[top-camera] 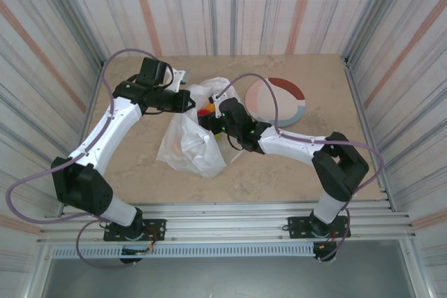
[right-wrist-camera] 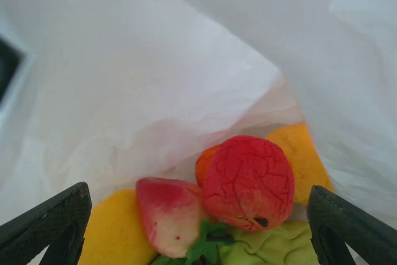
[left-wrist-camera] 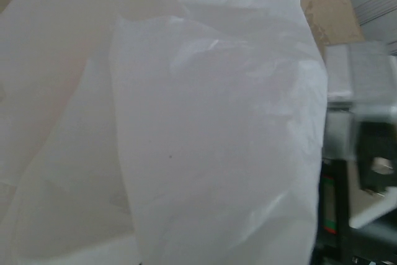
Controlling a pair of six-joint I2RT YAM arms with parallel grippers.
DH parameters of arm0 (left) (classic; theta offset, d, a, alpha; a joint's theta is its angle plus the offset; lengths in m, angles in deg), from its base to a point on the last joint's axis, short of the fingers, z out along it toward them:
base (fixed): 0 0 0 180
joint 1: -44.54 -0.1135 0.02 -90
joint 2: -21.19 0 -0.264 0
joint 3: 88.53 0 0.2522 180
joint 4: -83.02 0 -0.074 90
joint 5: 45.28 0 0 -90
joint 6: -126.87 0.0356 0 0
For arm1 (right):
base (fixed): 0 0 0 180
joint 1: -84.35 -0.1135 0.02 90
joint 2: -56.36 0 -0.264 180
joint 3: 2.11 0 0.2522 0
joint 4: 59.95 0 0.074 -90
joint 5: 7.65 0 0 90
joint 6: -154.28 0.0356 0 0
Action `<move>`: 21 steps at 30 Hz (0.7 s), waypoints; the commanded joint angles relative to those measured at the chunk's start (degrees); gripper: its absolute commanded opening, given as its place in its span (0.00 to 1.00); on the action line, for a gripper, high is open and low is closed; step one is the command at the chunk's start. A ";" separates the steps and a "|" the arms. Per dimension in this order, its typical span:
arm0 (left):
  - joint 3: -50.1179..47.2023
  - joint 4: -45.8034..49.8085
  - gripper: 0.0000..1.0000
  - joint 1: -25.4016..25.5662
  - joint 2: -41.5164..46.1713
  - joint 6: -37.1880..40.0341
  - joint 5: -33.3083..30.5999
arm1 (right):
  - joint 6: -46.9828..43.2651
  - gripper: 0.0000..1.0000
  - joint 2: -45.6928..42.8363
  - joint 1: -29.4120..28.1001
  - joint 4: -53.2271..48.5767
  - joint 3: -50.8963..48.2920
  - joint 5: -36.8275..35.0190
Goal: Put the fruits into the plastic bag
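I expect the plastic bag (top-camera: pixel 180 143) to rise into a tall open pouch around the fruits when I lift the bag's edge, because its white film sags in loose folds (top-camera: pixel 202 150).
The plastic bag (top-camera: pixel 190 139) lies crumpled mid-table, and its white film (left-wrist-camera: pixel 186 128) covers my left jaws in the left wrist view. My left gripper (top-camera: pixel 186 99) is shut on the bag's upper edge and holds the mouth up. Inside the mouth my right gripper (right-wrist-camera: pixel 197 195) stands open, with its black fingertips (right-wrist-camera: pixel 56 221) wide apart. Several fruits lie loose between them on the film: a wrinkled red one (right-wrist-camera: pixel 248 181), a red-and-white one (right-wrist-camera: pixel 167 215), a yellow one (right-wrist-camera: pixel 111 237), a yellow-orange one (right-wrist-camera: pixel 301 153) and a green one (right-wrist-camera: pixel 273 246). Red and yellow fruit (top-camera: pixel 206 111) shows at the mouth from above, beside the right gripper (top-camera: pixel 211 118).
The round pale plate (top-camera: pixel 278 101) with a red-and-blue rim lies just right of the bag, behind the right forearm. Striped walls close in the table on three sides. Bare tabletop (top-camera: pixel 279 165) lies toward the front.
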 commanded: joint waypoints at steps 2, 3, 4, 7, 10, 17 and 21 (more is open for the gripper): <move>-0.25 0.70 0.00 -0.37 0.21 1.10 0.75 | -4.05 0.89 -4.96 0.37 -3.36 -2.25 4.32; -0.34 0.66 0.00 -0.40 0.26 1.10 0.71 | -4.52 0.89 -6.09 0.54 -4.20 -2.54 5.50; -0.34 0.65 0.00 -0.41 0.20 1.10 0.59 | -5.12 0.89 -6.92 0.69 -5.06 -2.83 6.51; -0.34 0.70 0.00 -0.40 0.17 1.10 0.38 | -7.80 0.89 -11.06 1.07 -9.55 -3.61 9.39; -0.38 0.70 0.00 -0.41 0.08 1.10 0.27 | -10.80 0.88 -16.38 1.15 -13.84 -5.53 10.62; -0.26 0.96 0.05 -0.67 -0.10 1.19 -0.74 | -14.16 0.88 -29.61 3.26 -20.88 -10.07 11.11; -0.40 0.71 0.08 -0.65 0.36 1.01 -1.21 | -15.64 0.89 -35.23 6.50 -22.87 -12.32 9.86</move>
